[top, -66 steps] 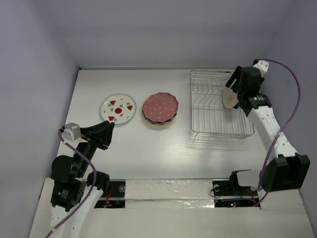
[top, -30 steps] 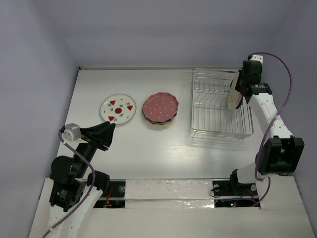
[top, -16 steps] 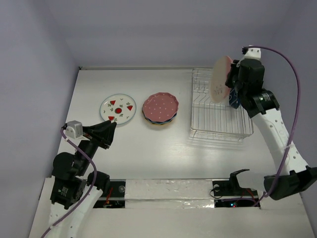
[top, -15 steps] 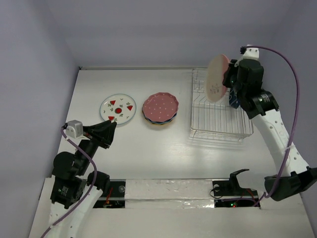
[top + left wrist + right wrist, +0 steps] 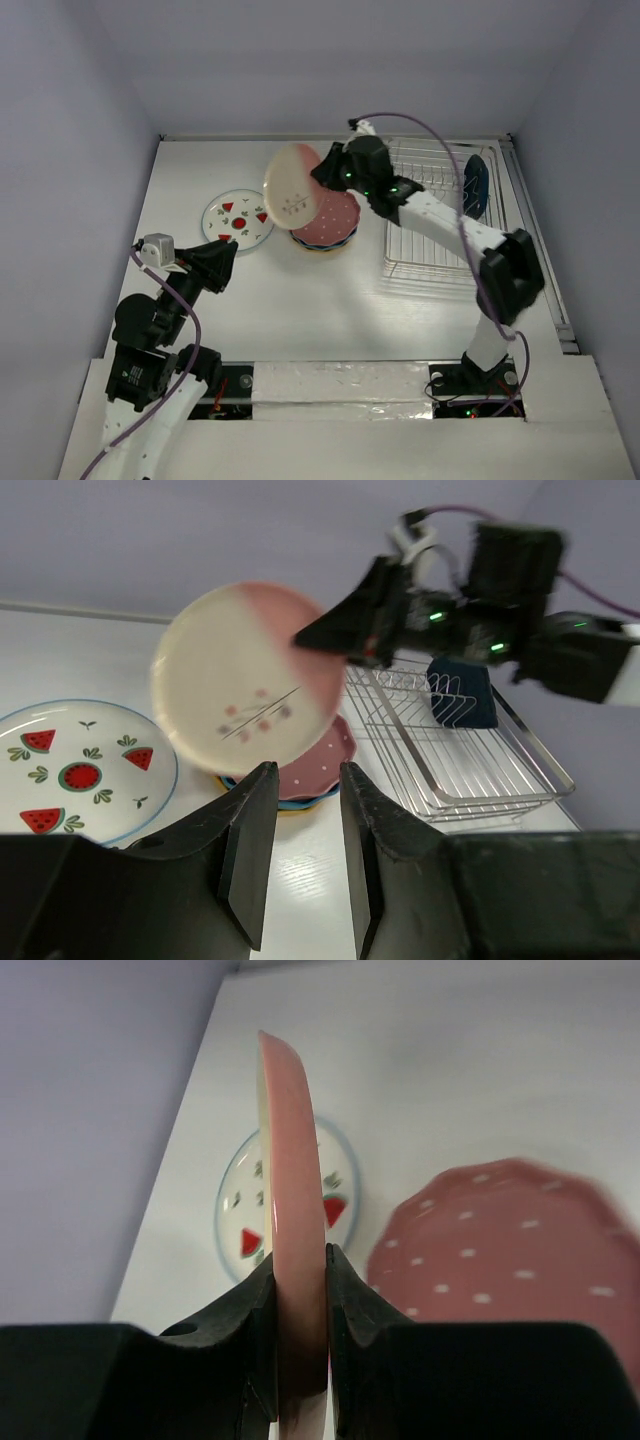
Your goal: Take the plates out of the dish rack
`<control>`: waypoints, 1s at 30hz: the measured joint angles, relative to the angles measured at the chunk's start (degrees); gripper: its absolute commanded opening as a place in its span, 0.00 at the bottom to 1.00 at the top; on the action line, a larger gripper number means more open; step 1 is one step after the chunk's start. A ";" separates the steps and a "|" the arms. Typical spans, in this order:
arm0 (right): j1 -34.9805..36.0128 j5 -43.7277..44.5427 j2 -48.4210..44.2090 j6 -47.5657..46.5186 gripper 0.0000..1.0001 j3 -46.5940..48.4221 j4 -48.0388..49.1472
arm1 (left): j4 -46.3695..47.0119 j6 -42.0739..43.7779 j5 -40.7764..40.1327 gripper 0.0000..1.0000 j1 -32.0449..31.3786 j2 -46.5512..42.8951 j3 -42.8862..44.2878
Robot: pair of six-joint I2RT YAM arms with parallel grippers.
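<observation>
The cream-and-pink plate's free side [image 5: 279, 195] is turned toward the uncovered watermelon plate [image 5: 238, 222], so the robot's right gripper goes on carrying the cream-and-pink plate over and lowering it until the two plates meet.
My right gripper [image 5: 322, 176] is shut on the rim of a cream-and-pink plate [image 5: 292, 198], held on edge in the air above the gap between two groups of plates. In the right wrist view the fingers [image 5: 298, 1260] pinch this plate [image 5: 290, 1150]. A white plate with red watermelon marks [image 5: 238, 218] lies flat on the table. Beside it is a stack topped by a maroon-pink dotted plate [image 5: 330, 226]. The dish rack [image 5: 430, 262] holds one dark navy plate [image 5: 478, 180] standing upright. My left gripper [image 5: 220, 262] hovers near the front left, open and empty [image 5: 300, 780].
The left wrist view shows the carried plate [image 5: 240, 690], the watermelon plate [image 5: 80, 770], the stack [image 5: 320, 775] and the rack [image 5: 500, 798] with the navy plate [image 5: 460, 695]. Walls enclose the table at the back and both sides.
My right arm has swung left from above the rack, carrying the cream-and-pink plate over the stack. The navy plate now stands uncovered in the rack. The left arm has barely moved.
</observation>
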 measured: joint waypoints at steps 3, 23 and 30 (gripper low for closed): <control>3.39 -2.91 10.43 5.09 0.00 4.24 2.93 | 0.02 0.00 0.00 0.28 0.15 0.00 0.00; 9.29 -4.59 38.10 26.43 0.00 23.26 10.75 | 0.02 0.02 0.46 0.28 1.07 0.35 0.00; 9.29 -2.38 38.38 27.15 0.47 23.67 10.49 | 0.02 0.02 0.46 0.28 1.07 0.35 0.00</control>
